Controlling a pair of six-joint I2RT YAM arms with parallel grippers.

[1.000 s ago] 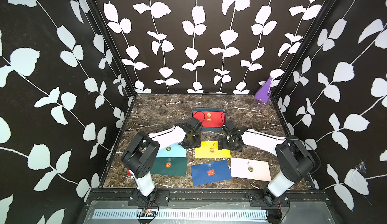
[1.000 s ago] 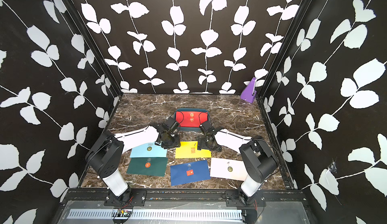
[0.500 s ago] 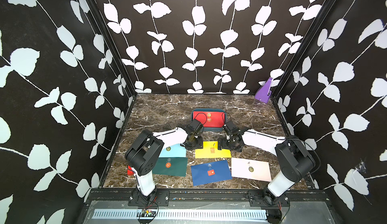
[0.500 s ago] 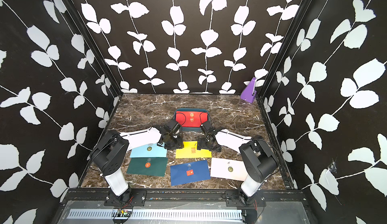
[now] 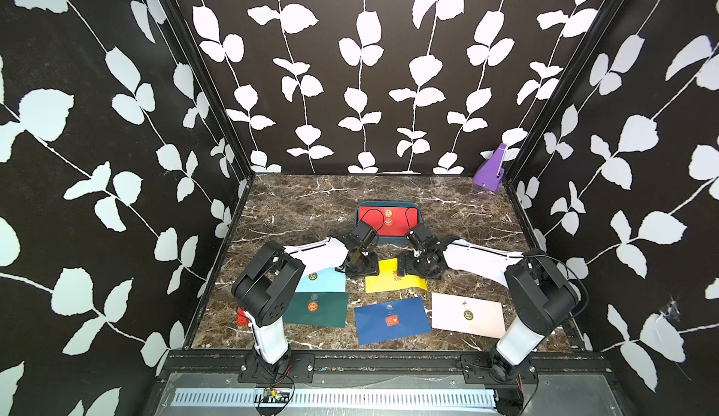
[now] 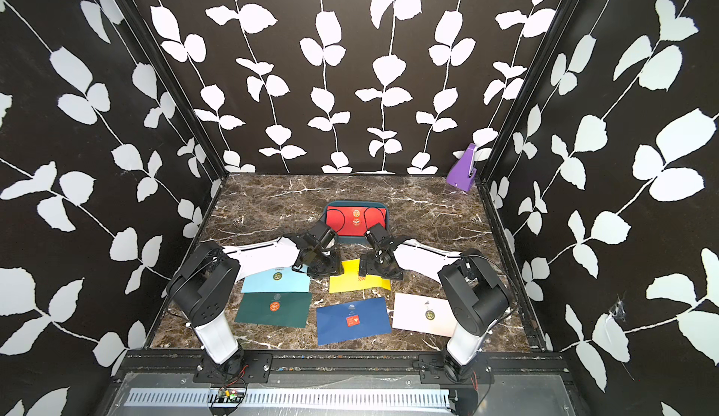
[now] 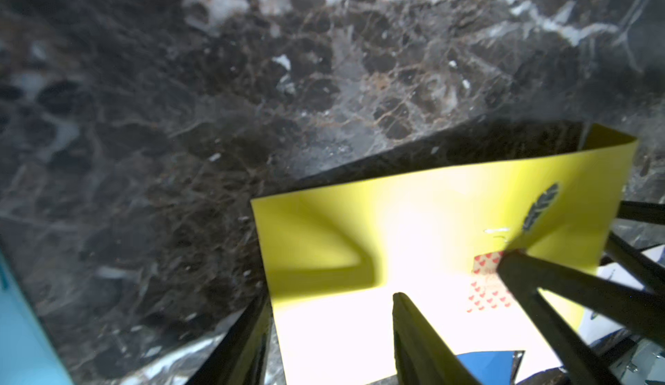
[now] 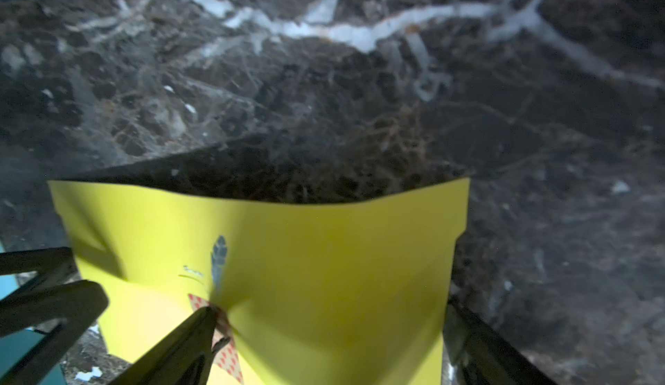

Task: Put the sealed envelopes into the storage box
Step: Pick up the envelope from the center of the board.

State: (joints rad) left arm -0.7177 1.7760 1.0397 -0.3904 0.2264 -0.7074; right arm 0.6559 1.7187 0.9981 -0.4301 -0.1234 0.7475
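The yellow envelope's far edge bows up while my left gripper straddles the yellow envelope's end (image 5: 371, 283), so my left gripper should come around and pinch that raised edge (image 5: 388, 261).
A yellow envelope (image 5: 389, 281) (image 6: 350, 283) lies mid-table, its far edge bowed up off the marble (image 7: 414, 221) (image 8: 324, 257). My left gripper (image 5: 360, 268) (image 7: 331, 314) is open over its left end, one finger at the edge and one on the paper. My right gripper (image 5: 414, 270) (image 8: 329, 329) is open wide over its right half, one finger on the heart sticker. The teal storage box (image 5: 389, 204) behind them holds a red envelope (image 5: 389, 228). Light blue (image 5: 323, 281), dark green (image 5: 319, 309), navy (image 5: 393, 320) and pale pink (image 5: 467, 315) envelopes lie flat nearer the front.
A purple angular object (image 5: 490, 171) stands in the back right corner. A small red block (image 5: 241, 316) lies by the left arm's base. Patterned walls close in the table on three sides.
The left arm has swung a little to the right, bringing its gripper closer onto the yellow envelope's left end. The right gripper has moved a little to the left.
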